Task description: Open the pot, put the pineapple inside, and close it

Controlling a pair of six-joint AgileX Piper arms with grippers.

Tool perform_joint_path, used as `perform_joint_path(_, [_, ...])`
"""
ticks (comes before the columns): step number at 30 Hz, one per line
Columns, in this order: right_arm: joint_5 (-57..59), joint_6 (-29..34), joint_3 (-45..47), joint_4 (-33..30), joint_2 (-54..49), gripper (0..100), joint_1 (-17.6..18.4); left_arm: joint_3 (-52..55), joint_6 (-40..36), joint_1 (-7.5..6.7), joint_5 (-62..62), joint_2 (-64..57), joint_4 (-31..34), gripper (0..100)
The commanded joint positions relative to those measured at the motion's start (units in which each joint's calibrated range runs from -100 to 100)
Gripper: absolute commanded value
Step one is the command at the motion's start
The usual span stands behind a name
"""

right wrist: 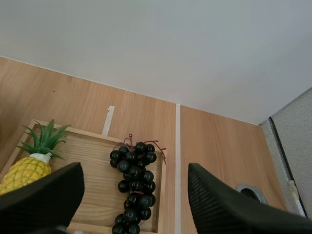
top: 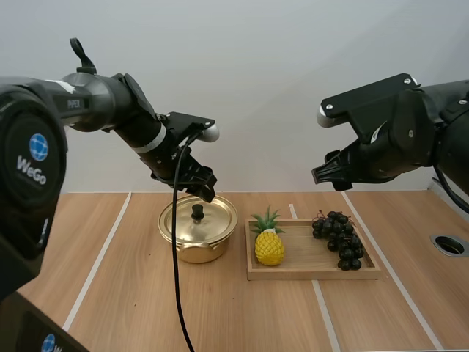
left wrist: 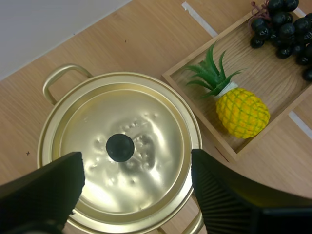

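My gripper will lift the lid's knob, and the lid will come free in one piece and leave the gold pot behind, because the lid's rim (top: 234,221) is smooth and unbroken.
A gold pot (top: 198,233) (left wrist: 119,151) sits on the table with its lid (left wrist: 122,146) on, a black knob (top: 197,212) (left wrist: 120,147) at the lid's centre. My left gripper (top: 201,187) (left wrist: 136,187) hovers open just above the lid, its fingers either side of the knob and apart from it. A yellow pineapple (top: 269,244) (left wrist: 240,109) (right wrist: 27,170) with green leaves lies in the left end of the wooden tray (top: 308,271) (left wrist: 273,83) (right wrist: 100,187). My right gripper (top: 330,174) (right wrist: 134,204) is open, high above the tray's right part.
A bunch of dark grapes (top: 339,238) (left wrist: 285,24) (right wrist: 134,187) lies in the tray's right half. White lines cross the wooden table. A round metal grommet (top: 448,245) (right wrist: 253,193) is set in the table at the far right.
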Motion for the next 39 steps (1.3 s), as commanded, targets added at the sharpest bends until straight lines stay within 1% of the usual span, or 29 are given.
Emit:
perform_joint_path(1, [0.16, -0.61, -0.64, 1.43, -0.32, 100, -0.19, -0.58, -0.58, -0.14, -1.64, 2.58, 1.28, 100])
perform_joint_path(4, [0.16, -0.61, -0.64, 2.6, -0.32, 100, -0.19, -0.58, -0.58, -0.14, -6.09, 4.87, 1.42, 100])
perform_joint_path(8, [0.16, -1.42, -0.64, 4.29, -0.32, 100, -0.19, -0.58, 1.44, -0.14, -11.42, 6.77, 0.63, 100])
perform_joint_path(10, [0.16, -1.51, -0.64, 4.41, -0.32, 100, -0.19, -0.58, 2.71, -0.14, -11.75, 7.53, 0.09, 100])
perform_joint_path(22, [-1.72, -1.51, -0.64, 4.52, -0.32, 100, -0.19, -0.64, 4.61, -0.14, -11.01, 10.0, -0.97, 100])
perform_joint_path(29, [-1.69, -1.51, -0.64, 4.85, -0.32, 100, -0.19, -0.64, 4.61, -0.14, -10.69, 10.0, -2.18, 100])
perform_joint_path(39, [-1.69, -1.6, -0.64, 4.85, -0.32, 100, -0.19, -0.64, 4.61, -0.14, -9.58, 10.4, -2.09, 100])
